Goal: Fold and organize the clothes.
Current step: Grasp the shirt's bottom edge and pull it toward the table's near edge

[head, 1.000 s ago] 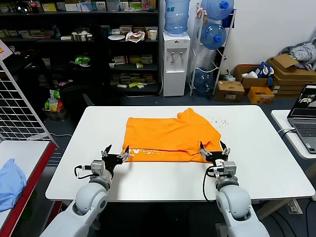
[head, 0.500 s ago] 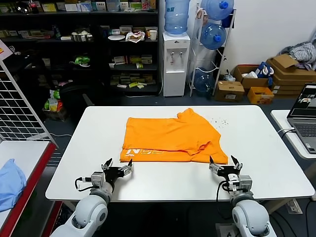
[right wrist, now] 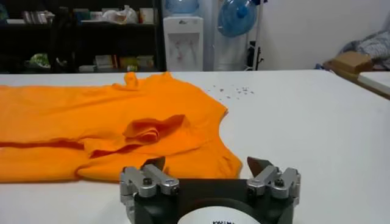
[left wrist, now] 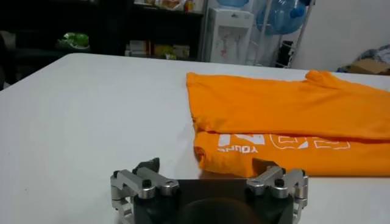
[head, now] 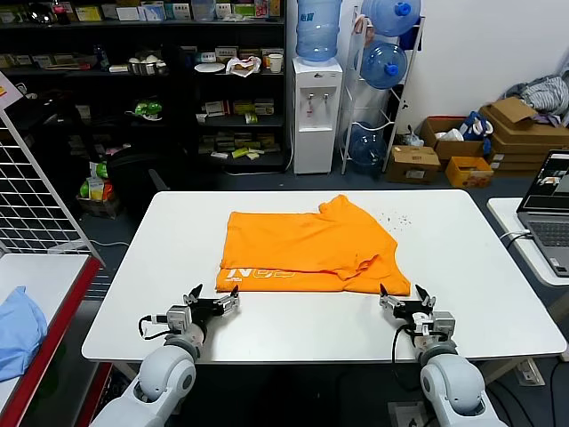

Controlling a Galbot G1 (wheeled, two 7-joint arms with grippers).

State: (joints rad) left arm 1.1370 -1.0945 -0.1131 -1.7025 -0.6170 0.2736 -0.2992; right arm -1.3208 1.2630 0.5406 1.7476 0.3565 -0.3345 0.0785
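Observation:
The orange t-shirt's far edge [head: 274,214] is a long way across the table. My left gripper and my right gripper should pull the t-shirt's near corners closer [head: 223,284] before they take that edge.
The orange t-shirt [head: 307,249] lies folded on the white table [head: 462,231], with white lettering along its near edge and one sleeve bunched at its right side. It also shows in the left wrist view [left wrist: 292,122] and the right wrist view [right wrist: 91,128]. My left gripper [head: 213,299] is open and empty, just in front of the shirt's near left corner. My right gripper [head: 407,299] is open and empty, just in front of the shirt's near right corner. Neither touches the fabric.
A light blue cloth [head: 18,325] lies on a side table at the left. A laptop [head: 547,200] sits on another table at the right. Small dark specks [head: 391,217] dot the table behind the shirt. Shelves and a water dispenser [head: 317,107] stand behind.
Both grippers have drawn back toward me from the shirt's near corners, off the fabric; the shirt's near edge now lies flat and still.

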